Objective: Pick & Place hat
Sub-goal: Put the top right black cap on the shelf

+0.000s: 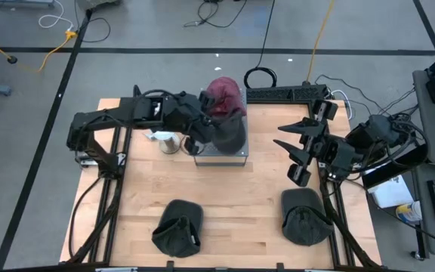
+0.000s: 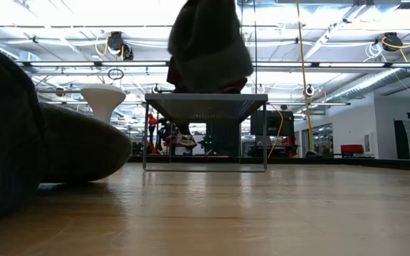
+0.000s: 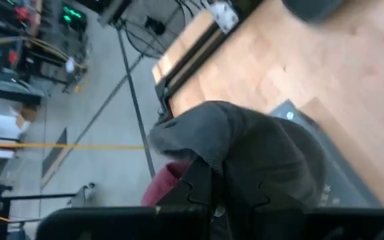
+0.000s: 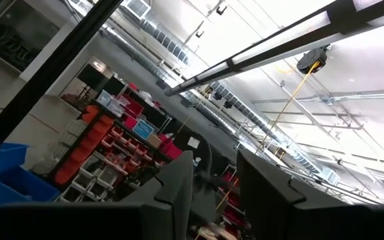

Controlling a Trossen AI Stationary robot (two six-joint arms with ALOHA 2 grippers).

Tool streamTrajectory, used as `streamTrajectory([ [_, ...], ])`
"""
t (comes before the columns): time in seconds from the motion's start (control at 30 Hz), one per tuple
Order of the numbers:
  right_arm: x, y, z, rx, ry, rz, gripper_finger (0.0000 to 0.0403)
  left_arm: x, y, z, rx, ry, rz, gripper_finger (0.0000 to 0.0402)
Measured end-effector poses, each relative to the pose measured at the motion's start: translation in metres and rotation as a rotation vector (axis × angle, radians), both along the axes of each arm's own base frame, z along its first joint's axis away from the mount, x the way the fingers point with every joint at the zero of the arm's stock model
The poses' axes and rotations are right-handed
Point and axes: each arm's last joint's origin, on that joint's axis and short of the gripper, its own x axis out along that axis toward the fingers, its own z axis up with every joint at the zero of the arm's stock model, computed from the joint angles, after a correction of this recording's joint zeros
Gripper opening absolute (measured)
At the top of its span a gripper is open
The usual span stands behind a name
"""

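The dark grey hat point(image 2: 211, 50) is hanging crooked over the stand. My left gripper should turn it until it is level and bring it down onto the stand point(image 1: 221, 156) before opening.
My left gripper point(image 1: 201, 136) is shut on a dark grey hat point(image 1: 229, 133) over a grey metal stand point(image 1: 221, 156) at the table's far middle. The hat also shows in the left wrist view point(image 3: 259, 150). A maroon hat point(image 1: 223, 95) lies on the stand's far side, partly under the grey one; it shows in the left wrist view point(image 3: 164, 185) too. In the low view the grey hat shows just above the stand point(image 2: 205, 107), with parts of the maroon hat behind it. My right gripper point(image 1: 299, 148) is open and empty, raised at the right side of the table. My left gripper holds the dark grey hat by its edge nearest the table's left point(image 3: 209, 157), pinched between the two fingers. The fingers slant down from the table's left. The hat's far part lies over the stand and against the maroon hat. The fingers hide the exact place of contact.
Two more dark hats lie near the front edge, one left of centre point(image 1: 178, 227) and one at the right point(image 1: 303, 216). A white mushroom-shaped object point(image 1: 161, 140) stands just left of the stand. Bare wood lies between the stand and the near hats.
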Motion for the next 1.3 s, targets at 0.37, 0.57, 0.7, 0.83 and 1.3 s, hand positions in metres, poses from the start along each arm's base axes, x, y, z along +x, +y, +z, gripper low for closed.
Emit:
streamTrajectory([
  [0.37, 0.001, 0.001, -0.001, 0.016, 0.003, 0.009, 0.0110, -0.003, -0.013, -0.005, -0.017, 0.051, 0.045, 0.0014],
  [0.57, 0.001, 0.001, -0.001, 0.023, 0.003, 0.012, 0.0110, 0.010, 0.007, -0.014, 0.015, 0.056, 0.111, 0.0014],
  [0.7, 0.002, 0.001, -0.001, 0.023, 0.005, 0.013, 0.0109, 0.023, 0.022, -0.030, 0.011, 0.115, 0.157, 0.0014],
  [0.83, 0.002, 0.001, -0.001, 0.020, 0.007, 0.012, 0.0109, 0.033, 0.031, -0.042, 0.007, 0.136, 0.182, 0.0014],
  [1.3, 0.002, 0.001, -0.002, -0.031, 0.015, -0.011, 0.0109, 0.055, 0.040, -0.054, 0.228, 0.136, 0.267, 0.0014],
])
